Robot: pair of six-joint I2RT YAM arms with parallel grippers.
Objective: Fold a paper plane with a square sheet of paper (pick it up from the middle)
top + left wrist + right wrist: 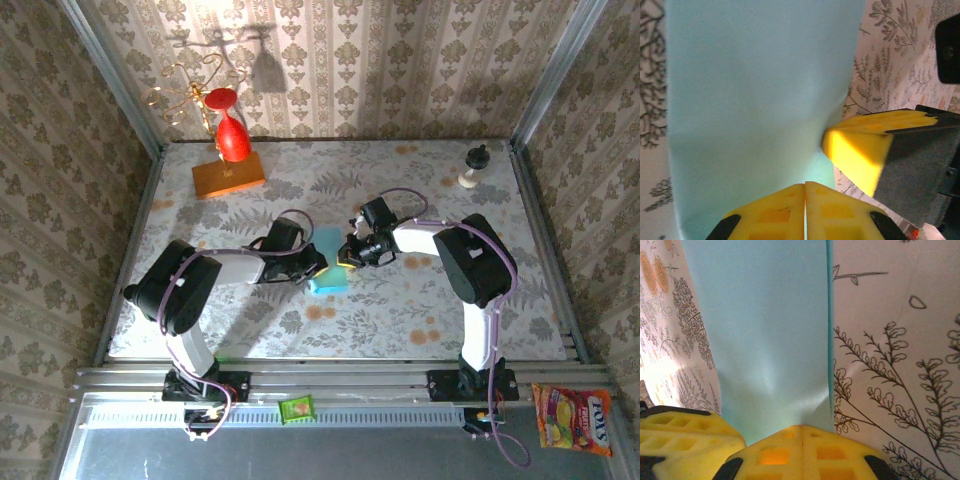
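Note:
The sheet's folded edge (674, 170) bulges toward the front, so next my left gripper sweeps to the sheet's front corner (315, 289) and presses the folded edge flat while my right gripper pins the sheet.
The square sheet of paper (329, 262) is light blue and lies at the table's middle as a narrow upright rectangle between both grippers. My left gripper (321, 266) comes from the left and is shut empty just above the sheet, a thin blue line showing between its yellow fingertips (790, 200). My right gripper (348, 254) comes from the right and is shut too, with the sheet (770, 330) puckering up into its tip (801, 428). Both tips almost touch; the right gripper's yellow fingers (860, 150) sit beside the sheet (755, 90). The paper plane is out of view.
An orange block (228, 176) with a red glass (232, 135) stands at the back left beside a gold wire stand (190, 85). A small black-and-white piece (476, 168) is at the back right. A green packet (297, 408) and a sweets bag (572, 418) lie off the table's front.

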